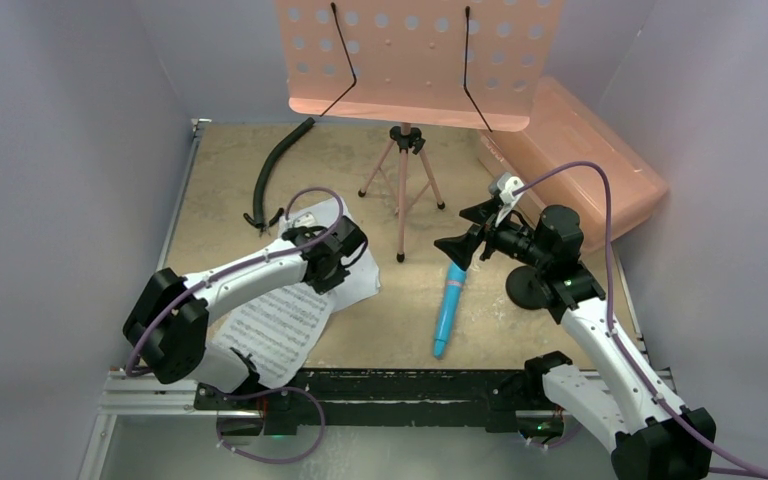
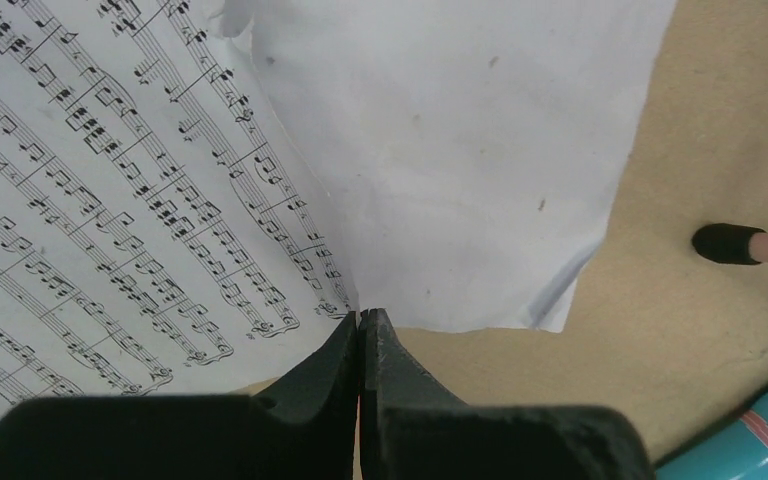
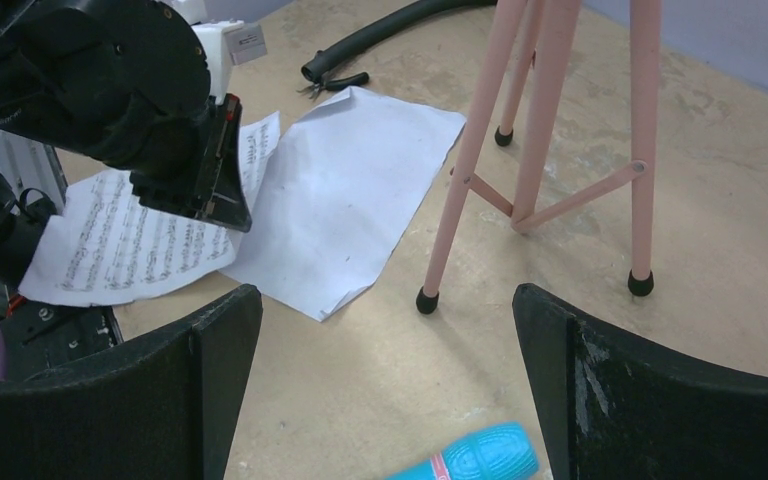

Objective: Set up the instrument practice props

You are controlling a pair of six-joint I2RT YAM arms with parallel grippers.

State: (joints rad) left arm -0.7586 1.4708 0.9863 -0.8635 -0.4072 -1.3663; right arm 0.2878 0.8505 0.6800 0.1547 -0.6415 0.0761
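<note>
My left gripper should lift the page (image 1: 280,325) clear and pass it to my right gripper, because my left gripper is holding the printed page by its edge (image 2: 344,292) nearest my right gripper.
The pink perforated music stand (image 1: 420,60) stands on its tripod legs (image 1: 403,190) at the back centre. Two white pages lie at front left: a printed sheet-music page (image 1: 280,325) and a page showing its blank side (image 1: 358,285). My left gripper (image 1: 345,245) is shut on the edge of the printed page (image 2: 110,200), which curls up beside the blank page (image 2: 440,150). The blue toy microphone (image 1: 449,310) lies flat on the table. My right gripper (image 3: 388,295) is open and empty well above it (image 3: 470,460). The black round-base mic stand (image 1: 532,288) is partly hidden under my right arm.
A curved black hose (image 1: 275,170) lies at back left. A large translucent pink box (image 1: 580,150) sits at back right against the wall. Grey walls close in the left, right and back. A tripod foot (image 2: 728,243) stands just right of the pages.
</note>
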